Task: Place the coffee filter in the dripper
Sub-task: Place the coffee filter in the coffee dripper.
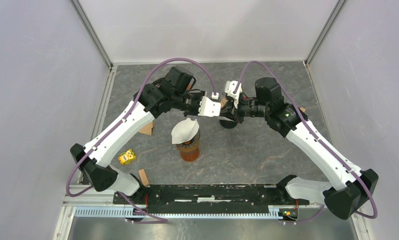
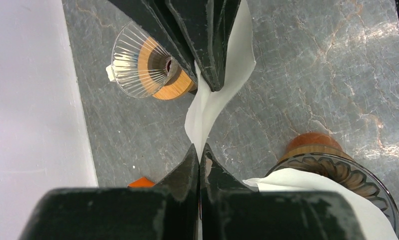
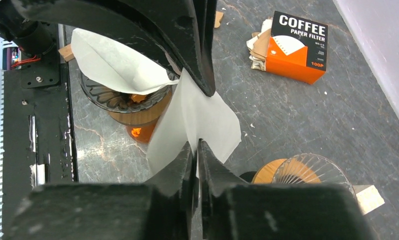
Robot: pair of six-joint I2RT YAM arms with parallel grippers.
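My two grippers should lift the coffee filter point(image 3: 215, 122) and bring it over the dripper's opening point(image 3: 316, 172) before lowering it, because it hangs folded beside the clear dripper.
A white paper coffee filter point(image 2: 210, 107) hangs in the air, pinched from both sides. My left gripper point(image 2: 201, 150) is shut on one edge of it. My right gripper point(image 3: 196, 145) is shut on the opposite edge point(image 3: 197, 117). The two grippers meet tip to tip at the table's middle back point(image 1: 222, 107). An empty clear ribbed dripper with a wooden collar point(image 2: 140, 65) stands just below and beside the held filter, also in the right wrist view point(image 3: 307, 172). A second dripper point(image 1: 186, 135) on an amber server holds another white filter.
An orange and black coffee filter box point(image 3: 295, 47) lies on the grey table with torn cardboard beside it. A small yellow object point(image 1: 127, 157) and wooden blocks point(image 1: 144, 176) lie at the front left. Grey walls enclose the table.
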